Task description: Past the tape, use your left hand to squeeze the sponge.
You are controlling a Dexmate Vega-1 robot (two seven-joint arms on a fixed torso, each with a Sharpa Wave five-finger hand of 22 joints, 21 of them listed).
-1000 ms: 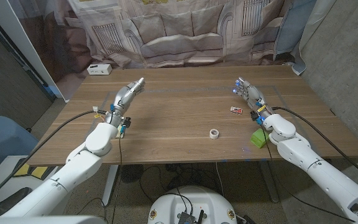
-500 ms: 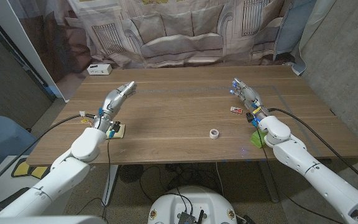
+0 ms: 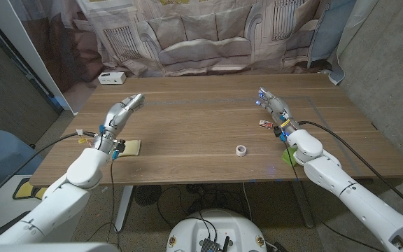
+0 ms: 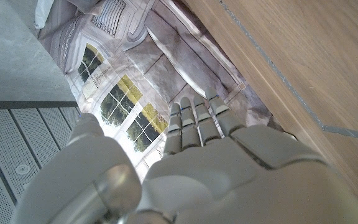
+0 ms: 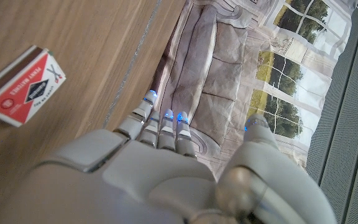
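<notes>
My gripper will squeeze the yellow sponge, and the sponge will buckle into a fold between my fingers, because it lies as a wide, thin slab.
A flat yellow sponge lies near the table's front left, just right of my left forearm. My left hand hovers beyond it, open, fingers straight and together, holding nothing; from the left wrist view the left hand points along the table. A small roll of tape sits at front centre. My right hand is open over the right side, fingers extended, and the right hand reaches past a matchbox.
The red-and-white matchbox lies beside my right wrist. A green block is partly hidden under my right forearm. A white box sits at the far left corner. A thin grey line crosses the table.
My left arm has swung to the left, uncovering the yellow sponge. The right hand has drifted slightly left. Tape and matchbox have stayed put.
</notes>
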